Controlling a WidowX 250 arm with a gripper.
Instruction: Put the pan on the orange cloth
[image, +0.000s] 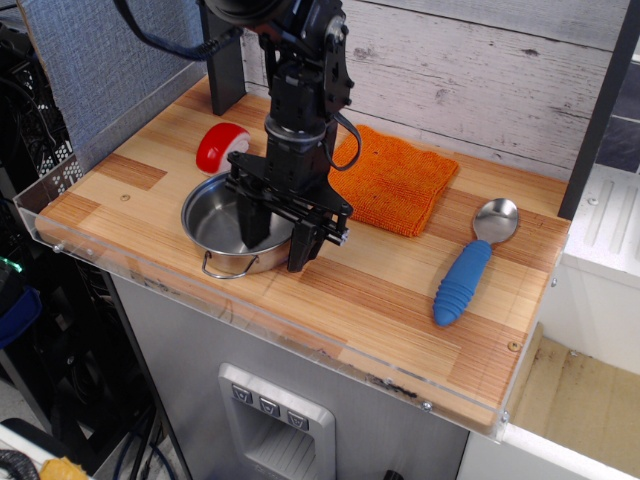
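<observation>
My gripper will make the wire loop handle (230, 273), which sticks out from the pan's front side (232, 262), swing in against the pan when I lift it.
The shiny steel pan (222, 224) sits on the wooden table, left of centre, with one wire loop handle facing the front edge. The orange cloth (392, 180) lies flat behind and to the right of the pan. My gripper (276, 238) is lowered over the pan's right rim. Its jaws stand open, one finger inside the pan and the other outside the rim on the right. It is not closed on anything.
A red and white sushi-like toy (221, 146) lies behind the pan on the left. A blue-handled metal spoon (472, 262) lies at the right. A clear plastic lip (250, 315) runs along the table's front edge. A plank wall stands behind.
</observation>
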